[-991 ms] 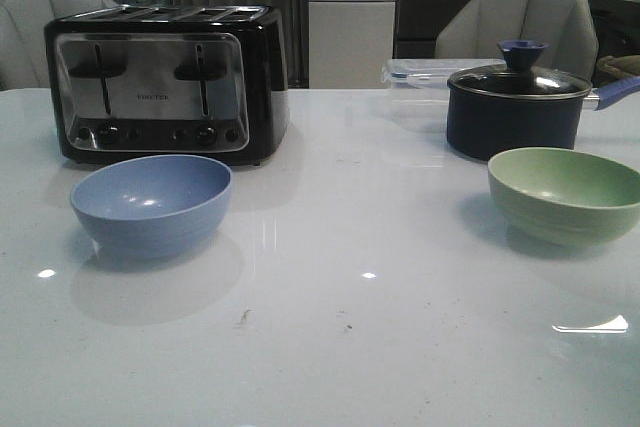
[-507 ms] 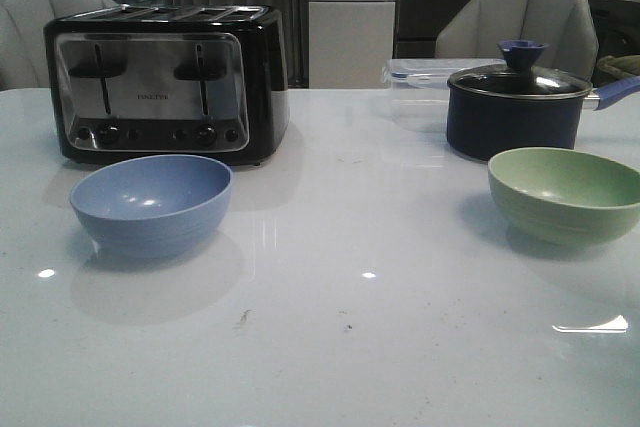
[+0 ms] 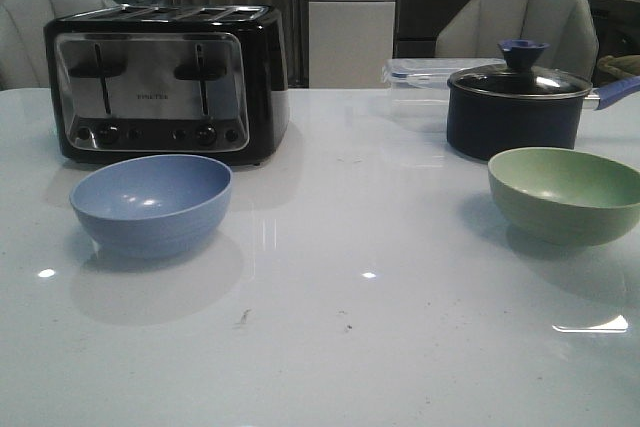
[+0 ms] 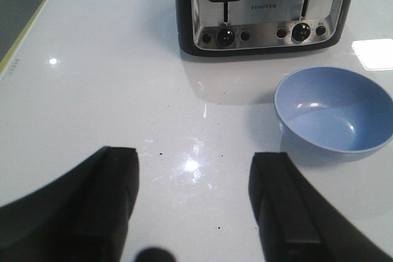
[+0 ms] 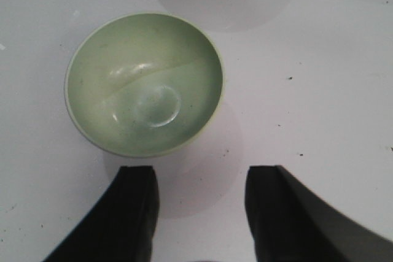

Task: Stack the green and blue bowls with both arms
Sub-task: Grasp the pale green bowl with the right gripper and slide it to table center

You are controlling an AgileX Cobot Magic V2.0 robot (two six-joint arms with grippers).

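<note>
The green bowl [image 3: 566,196] and the blue bowl [image 3: 151,206] look about equally wide. The blue bowl will go only partway into the green bowl when I stack it inside.
The pale blue bowl [image 3: 152,203] stands upright on the white table at the left, in front of the toaster; it also shows in the left wrist view [image 4: 333,112]. The pale green bowl [image 3: 566,193] stands upright at the right, in front of the navy pot; it also shows in the right wrist view [image 5: 145,83]. Neither arm shows in the front view. My left gripper [image 4: 193,164] is open and empty over bare table, apart from the blue bowl. My right gripper [image 5: 199,179] is open and empty, just short of the green bowl's rim.
A black and steel toaster [image 3: 165,79] stands at the back left. A dark navy pot with a glass lid [image 3: 517,102] and a clear lidded container [image 3: 420,72] stand at the back right. Chairs stand behind the table. The table's left edge [image 4: 24,41] shows in the left wrist view.
</note>
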